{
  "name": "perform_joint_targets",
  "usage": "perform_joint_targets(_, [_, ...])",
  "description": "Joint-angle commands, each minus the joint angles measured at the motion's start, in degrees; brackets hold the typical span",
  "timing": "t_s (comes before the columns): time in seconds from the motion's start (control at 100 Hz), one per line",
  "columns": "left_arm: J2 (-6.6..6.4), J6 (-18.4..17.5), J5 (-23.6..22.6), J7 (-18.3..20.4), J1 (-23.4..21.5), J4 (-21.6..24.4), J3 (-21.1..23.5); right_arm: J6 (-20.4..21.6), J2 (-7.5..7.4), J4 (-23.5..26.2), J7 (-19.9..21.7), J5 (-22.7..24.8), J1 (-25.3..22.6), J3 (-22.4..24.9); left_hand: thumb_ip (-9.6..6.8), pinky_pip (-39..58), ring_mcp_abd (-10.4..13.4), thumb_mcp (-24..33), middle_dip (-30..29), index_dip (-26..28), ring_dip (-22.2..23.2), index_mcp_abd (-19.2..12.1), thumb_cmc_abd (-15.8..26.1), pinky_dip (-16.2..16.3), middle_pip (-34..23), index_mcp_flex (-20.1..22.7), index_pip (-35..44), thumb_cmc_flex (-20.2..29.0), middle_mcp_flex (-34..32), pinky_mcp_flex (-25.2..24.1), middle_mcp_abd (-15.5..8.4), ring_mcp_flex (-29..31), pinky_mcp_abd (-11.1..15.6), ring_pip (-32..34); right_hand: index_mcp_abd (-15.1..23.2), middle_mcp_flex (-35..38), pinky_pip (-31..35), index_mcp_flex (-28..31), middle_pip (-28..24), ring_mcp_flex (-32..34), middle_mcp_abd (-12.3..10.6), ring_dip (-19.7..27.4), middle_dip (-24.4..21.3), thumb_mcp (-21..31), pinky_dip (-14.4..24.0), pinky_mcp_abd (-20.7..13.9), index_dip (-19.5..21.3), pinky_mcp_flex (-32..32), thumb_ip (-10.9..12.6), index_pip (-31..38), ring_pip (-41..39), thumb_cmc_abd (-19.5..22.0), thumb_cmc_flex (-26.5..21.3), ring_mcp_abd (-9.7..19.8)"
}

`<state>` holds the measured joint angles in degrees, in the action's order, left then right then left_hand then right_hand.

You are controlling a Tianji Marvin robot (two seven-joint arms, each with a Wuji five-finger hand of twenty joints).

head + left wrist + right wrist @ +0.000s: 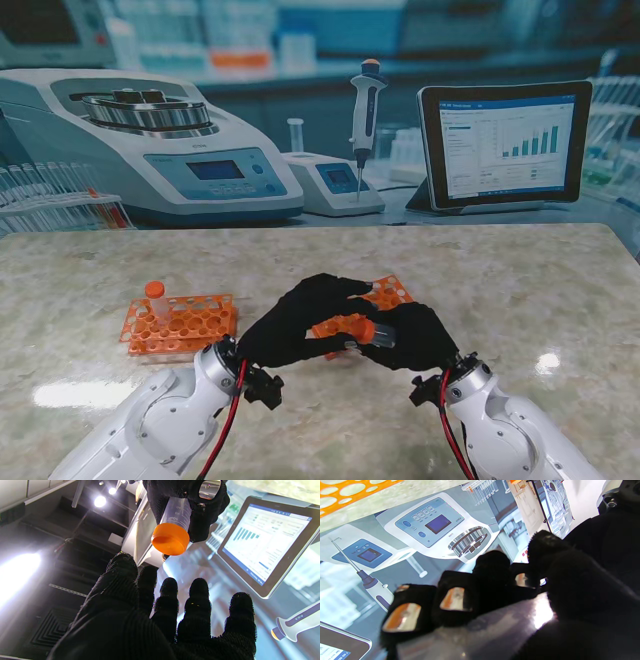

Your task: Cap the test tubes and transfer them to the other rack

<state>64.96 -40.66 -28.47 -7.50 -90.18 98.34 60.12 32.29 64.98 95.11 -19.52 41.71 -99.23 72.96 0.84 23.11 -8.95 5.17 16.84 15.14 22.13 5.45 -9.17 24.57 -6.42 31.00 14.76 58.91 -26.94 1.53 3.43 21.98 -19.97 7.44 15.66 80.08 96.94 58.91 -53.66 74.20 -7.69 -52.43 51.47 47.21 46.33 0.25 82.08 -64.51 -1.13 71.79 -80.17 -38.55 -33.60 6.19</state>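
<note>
I expect the clear test tube to come along when I pull the orange cap away, because the cap sits square on the test tube.
My right hand [415, 338] is shut on a clear test tube [176, 511] with an orange cap [170, 538] on its end; the tube lies roughly level above the table, cap [366, 330] toward my left hand. In the right wrist view the fingers [455, 600] curl around the tube's clear wall [495, 630]. My left hand [300, 322] is open just beside the cap, its fingers [198, 597] spread and apart from it. An orange rack [185, 325] on the left holds one capped tube [155, 296]. A second orange rack [390, 293] lies partly hidden behind the hands.
The marble table top [520, 290] stretches to the right and toward me. Behind its far edge is a lab backdrop with a centrifuge [150, 140], a pipette [366, 110] and a tablet screen [505, 140].
</note>
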Motion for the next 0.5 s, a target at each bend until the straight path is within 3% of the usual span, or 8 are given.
perform_joint_targets(0.0, [-0.1, 0.51, -0.12, -0.11, -0.37, 0.73, 0.36, -0.56, 0.4, 0.35, -0.19, -0.51, -0.26, -0.51, -1.92, -2.04, 1.08, -1.9, 0.19, 0.22, 0.55, 1.09, 2.31, 0.61, 0.13, -1.48, -1.48, -1.04, 2.03, -0.7, 0.4, -1.61, 0.81, -0.4, 5.04, 2.39, 16.98, 0.49, 0.26, 1.54, 0.41, -2.92, 0.79, -0.02, 2.61, -6.54, 1.59, -4.34, -0.2, 3.2, -9.96, 1.99, -1.67, 3.86])
perform_joint_targets(0.23, [-0.27, 2.28, -0.48, 0.14, -1.06, 0.96, 1.31, -1.42, 0.49, -0.61, -0.22, -1.07, 0.8, -1.44, -2.23, -2.14, 1.47, -4.04, 2.04, 4.68, 1.66, 2.5, 1.55, 1.54, -0.41, -3.54, -0.18, -4.16, 2.94, -0.54, 0.41, -1.69, 0.62, -0.01, 5.04, 2.38, 16.95, 0.49, 0.25, 1.54, 0.47, -2.91, 0.77, -0.07, 2.6, -6.57, 1.59, -4.34, -0.21, 3.2, -9.94, 1.93, -1.78, 3.87])
perform_joint_targets(0.3, [-0.24, 3.04, -1.28, -0.28, -1.07, 0.77, 1.39, -1.59, 0.51, -0.88, -0.23, -1.23, 1.06, -1.64, -2.04, -1.94, 1.87, -4.53, 2.69, 6.81, 2.19, 2.8, -1.94, 1.83, -0.8, -4.45, 1.26, -4.59, 2.94, 0.06, 0.27, -1.3, 0.54, 0.37, 5.04, 2.39, 16.95, 0.49, 0.25, 1.54, 0.4, -2.91, 0.76, -0.06, 2.6, -6.58, 1.59, -4.34, -0.21, 3.2, -9.94, 2.0, -1.77, 3.87])
perform_joint_targets(0.49, [-0.09, 3.86, -3.0, -1.54, -0.39, -0.62, 0.85, -1.89, 0.48, -1.24, -0.24, -1.03, 1.49, -2.02, -0.51, -1.0, 2.08, -2.74, 3.6, 11.91, 3.38, 3.11, -6.1, 1.98, -1.53, -6.72, 6.01, -6.65, 3.19, 0.31, 0.33, -0.91, 0.44, 0.92, 5.01, 2.39, 16.95, 0.49, 0.2, 1.54, 0.39, -2.91, 0.77, -0.05, 2.6, -6.58, 1.59, -4.34, -0.2, 3.2, -9.94, 1.95, -1.77, 3.87])
